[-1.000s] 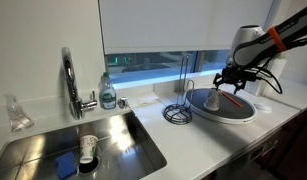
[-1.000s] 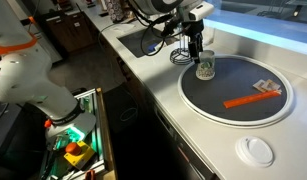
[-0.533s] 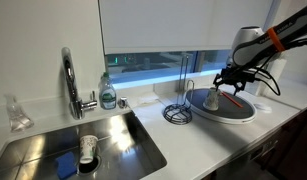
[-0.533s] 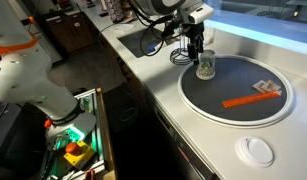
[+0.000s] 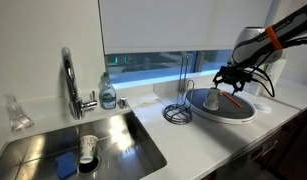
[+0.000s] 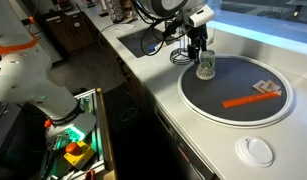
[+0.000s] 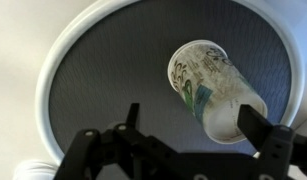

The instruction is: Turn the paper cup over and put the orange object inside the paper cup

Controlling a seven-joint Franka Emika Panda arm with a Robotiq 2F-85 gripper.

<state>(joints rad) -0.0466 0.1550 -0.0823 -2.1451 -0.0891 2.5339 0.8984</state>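
Next, my gripper takes hold of the cup's base (image 7: 232,117), tips the cup and lays it on its side first, because the paper cup stands with its opening down on the tray (image 6: 205,77).
The paper cup (image 6: 205,69) stands upside down on the round dark tray (image 6: 215,112), near its edge. In the wrist view the cup (image 7: 215,85) is whitish with green print, its base towards the camera. My gripper (image 7: 193,125) is open and hovers just above the cup, with one finger over the base and the other well off to the side, not touching it. It also shows in both exterior views (image 5: 229,82) (image 6: 198,55). The slim orange object (image 6: 243,99) lies flat on the tray, apart from the cup. It also shows in an exterior view (image 5: 234,101).
A steel sink (image 5: 113,135) with a faucet (image 5: 68,75) holds a white marked cup (image 5: 88,148) and a blue sponge (image 5: 65,165). A soap bottle (image 5: 108,95) and a wire holder (image 5: 178,105) stand nearby. A white disc (image 6: 258,150) lies by the counter edge.
The arm has shifted only slightly above the cup. The cup and the orange object have not moved.
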